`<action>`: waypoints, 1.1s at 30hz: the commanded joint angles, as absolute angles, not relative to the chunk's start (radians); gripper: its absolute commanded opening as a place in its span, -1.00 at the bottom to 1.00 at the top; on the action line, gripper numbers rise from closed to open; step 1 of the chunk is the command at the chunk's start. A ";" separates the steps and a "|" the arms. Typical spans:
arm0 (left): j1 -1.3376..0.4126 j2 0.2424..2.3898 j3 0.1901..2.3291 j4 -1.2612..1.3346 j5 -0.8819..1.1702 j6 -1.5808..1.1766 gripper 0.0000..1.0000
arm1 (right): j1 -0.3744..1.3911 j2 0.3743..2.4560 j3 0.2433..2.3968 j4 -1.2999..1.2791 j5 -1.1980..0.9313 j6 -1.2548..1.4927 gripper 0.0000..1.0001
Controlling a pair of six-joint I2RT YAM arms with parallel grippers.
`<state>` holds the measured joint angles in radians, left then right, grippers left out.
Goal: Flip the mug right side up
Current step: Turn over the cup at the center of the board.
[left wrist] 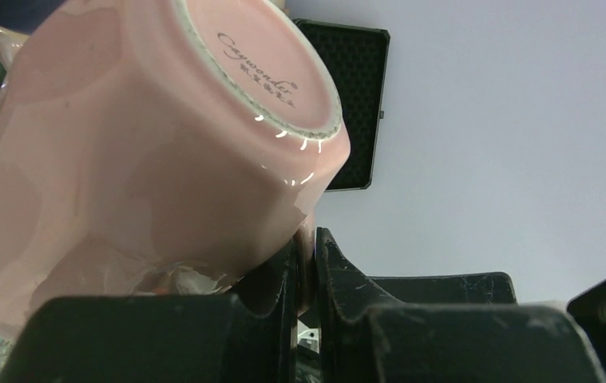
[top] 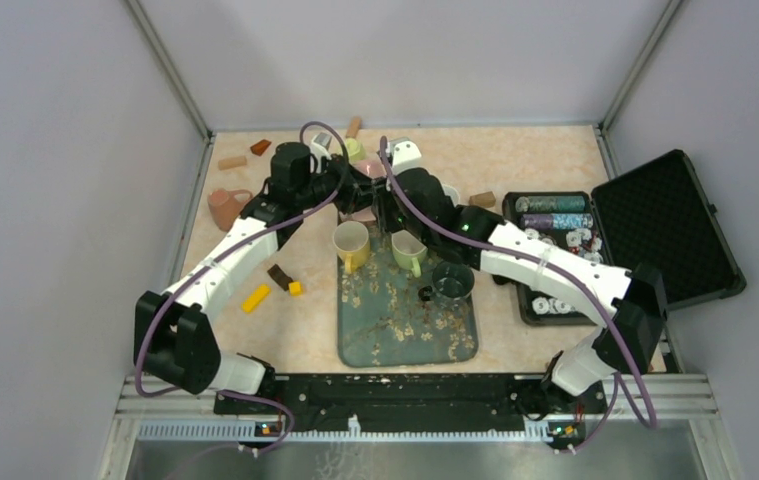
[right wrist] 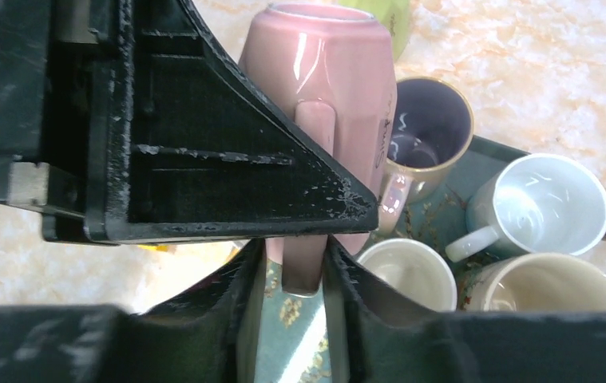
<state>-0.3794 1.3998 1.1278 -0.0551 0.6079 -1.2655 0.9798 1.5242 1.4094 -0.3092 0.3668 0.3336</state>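
My left gripper is pinching the upturned pink mug's handle [right wrist: 314, 124] while my right gripper is still closing on it. Next, my left gripper opens and moves to the mug's rim while my right gripper tilts the mug.
The pink mug [left wrist: 148, 159] hangs tilted above the tray, its printed base turned up and away. My left gripper [left wrist: 306, 267] is shut on the mug's handle, which is pinched between its black fingers. In the right wrist view the pink mug [right wrist: 339, 72] shows its handle [right wrist: 313, 144] pointing at the camera. My right gripper [right wrist: 303, 267] sits with a finger on each side of that handle, still closing on it. In the top view both grippers [top: 350, 190] [top: 387, 200] meet over the tray's far end and hide most of the mug [top: 357, 213].
The teal patterned tray [top: 405, 330] carries a yellow mug [top: 352, 245], a pale green mug [top: 408, 252] and a dark glass mug [top: 452, 282]. An open black case of chips [top: 555, 250] lies right. A brown jug [top: 225, 208] and small blocks [top: 255, 298] lie left.
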 commanded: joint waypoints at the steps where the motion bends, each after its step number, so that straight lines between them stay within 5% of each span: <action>1: -0.393 1.383 1.195 0.016 0.643 -1.228 -1.00 | 0.974 1.551 1.484 -0.304 0.387 0.356 -0.52; 6: -0.394 1.385 1.211 0.005 0.639 -1.194 -1.00 | 0.933 1.559 1.492 -0.303 0.339 0.415 -1.00; 8: -0.394 1.388 1.220 0.004 0.635 -1.174 -1.00 | 0.919 1.558 1.491 -0.293 0.307 0.450 -1.00; 10: -0.394 1.394 1.232 -0.018 0.625 -1.151 -0.61 | 0.899 1.556 1.485 -0.270 0.256 0.501 -1.00; 16: -0.390 1.405 1.265 -0.037 0.580 -1.080 0.04 | 0.835 1.532 1.435 -0.165 0.140 0.673 -1.00; 24: -0.385 1.393 1.314 -0.085 0.519 -0.974 0.54 | 0.759 1.522 1.371 -0.070 0.044 0.886 -1.00; 33: -0.356 1.333 1.307 -0.115 0.491 -0.946 0.78 | 0.711 1.497 1.218 0.168 0.003 1.071 -1.00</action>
